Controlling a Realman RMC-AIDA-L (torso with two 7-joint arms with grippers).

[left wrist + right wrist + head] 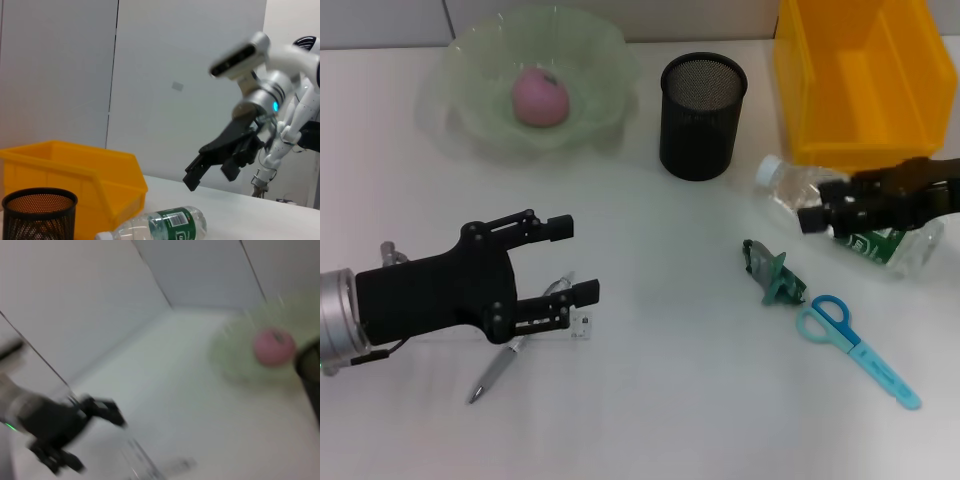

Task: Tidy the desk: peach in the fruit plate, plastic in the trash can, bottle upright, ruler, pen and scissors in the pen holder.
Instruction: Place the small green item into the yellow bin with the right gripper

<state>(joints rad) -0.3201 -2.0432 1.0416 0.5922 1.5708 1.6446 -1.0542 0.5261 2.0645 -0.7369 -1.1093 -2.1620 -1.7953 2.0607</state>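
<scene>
The crumpled green plastic (768, 266) is lying clear of the bottle and scissors, so my open right gripper now goes down to its middle (775, 274) and closes there.
The pink peach (540, 97) lies in the green fruit plate (470, 70). A clear bottle (880, 240) with a green label lies on its side at the right, and my right gripper (823, 205) hovers open well above its middle. Crumpled green plastic (775, 275) and blue scissors (855, 345) lie in front of it. My left gripper (578, 260) hangs open at the front left above a silver pen (500, 365) and the end of a clear ruler (579, 326). In the left wrist view, the right gripper (210, 175) hangs above the bottle (165, 225).
The black mesh pen holder (702, 115) stands at the back centre, with the yellow bin (860, 75) to its right. The pen holder (40, 212) and bin (75, 170) also show in the left wrist view. The peach (272, 346) shows blurred in the right wrist view.
</scene>
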